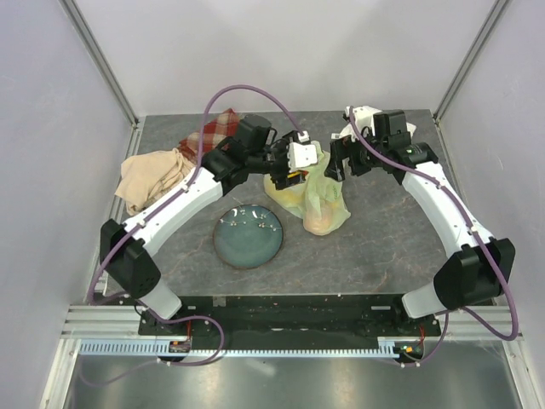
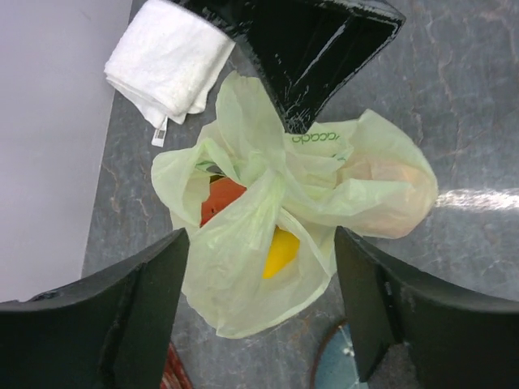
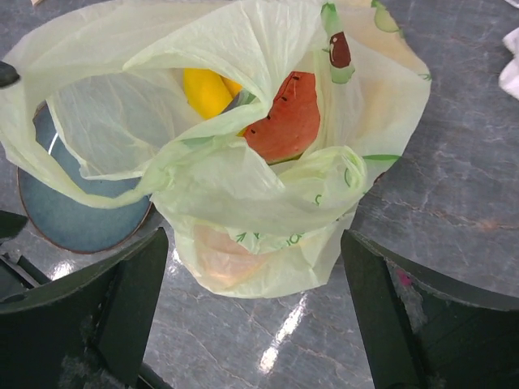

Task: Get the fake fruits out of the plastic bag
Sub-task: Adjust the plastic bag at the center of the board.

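The robot's left gripper should first pinch the bag's rim [image 3: 42, 164] and pull it away from the right gripper's side, because twisted film of the plastic bag [image 3: 174, 164] lies over the fruits.
The pale yellow-green plastic bag [image 1: 318, 203] lies crumpled mid-table with its mouth open. Inside it I see a red watermelon slice [image 3: 284, 121], a yellow fruit [image 3: 207, 89] and an orange-pink peach [image 3: 223, 255] showing through the film. From the left wrist view the bag [image 2: 235, 284] shows the same watermelon slice [image 2: 219, 198], yellow fruit [image 2: 280, 251] and peach [image 2: 389, 190]. My left gripper [image 2: 261, 243] hangs open over the bag's one end, holding nothing. My right gripper [image 3: 253, 239] stands open over the peach end, also empty. In the top view both grippers, left [image 1: 285, 173] and right [image 1: 342, 164], hover close above the bag.
A blue-green plate [image 1: 249, 236] sits just in front and left of the bag. A beige cloth [image 1: 153, 177] and a red checked cloth [image 1: 213, 132] lie at the back left. A white folded towel [image 2: 166, 61] rests behind the bag.
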`<action>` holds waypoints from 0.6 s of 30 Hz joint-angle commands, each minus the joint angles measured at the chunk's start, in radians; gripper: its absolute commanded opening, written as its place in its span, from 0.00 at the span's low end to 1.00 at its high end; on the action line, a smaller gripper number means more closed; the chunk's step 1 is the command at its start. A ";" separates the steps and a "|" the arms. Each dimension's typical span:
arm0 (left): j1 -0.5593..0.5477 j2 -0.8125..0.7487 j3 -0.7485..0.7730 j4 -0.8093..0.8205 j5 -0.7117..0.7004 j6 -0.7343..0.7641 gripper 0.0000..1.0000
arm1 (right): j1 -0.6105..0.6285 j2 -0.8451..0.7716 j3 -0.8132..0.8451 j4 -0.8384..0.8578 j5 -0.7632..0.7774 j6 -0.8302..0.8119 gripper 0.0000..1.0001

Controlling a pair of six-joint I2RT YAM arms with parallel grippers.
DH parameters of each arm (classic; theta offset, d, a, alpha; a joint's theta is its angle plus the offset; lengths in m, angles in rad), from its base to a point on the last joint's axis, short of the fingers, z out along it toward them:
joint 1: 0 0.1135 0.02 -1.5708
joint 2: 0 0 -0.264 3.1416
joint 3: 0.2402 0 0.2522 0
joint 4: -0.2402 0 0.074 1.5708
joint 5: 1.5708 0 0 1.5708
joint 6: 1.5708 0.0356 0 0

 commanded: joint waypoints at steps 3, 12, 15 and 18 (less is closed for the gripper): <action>-0.027 0.095 0.076 0.035 -0.090 0.143 0.49 | 0.001 0.040 -0.066 0.162 -0.027 0.078 0.92; 0.043 0.252 0.177 0.276 -0.356 -0.151 0.02 | -0.023 0.201 0.069 0.199 0.076 0.060 0.00; 0.100 0.322 0.340 0.281 -0.465 -0.327 0.02 | -0.059 0.274 0.201 0.228 0.148 0.009 0.00; 0.163 0.451 0.574 0.250 -0.517 -0.426 0.01 | -0.091 0.401 0.396 0.257 0.182 -0.017 0.00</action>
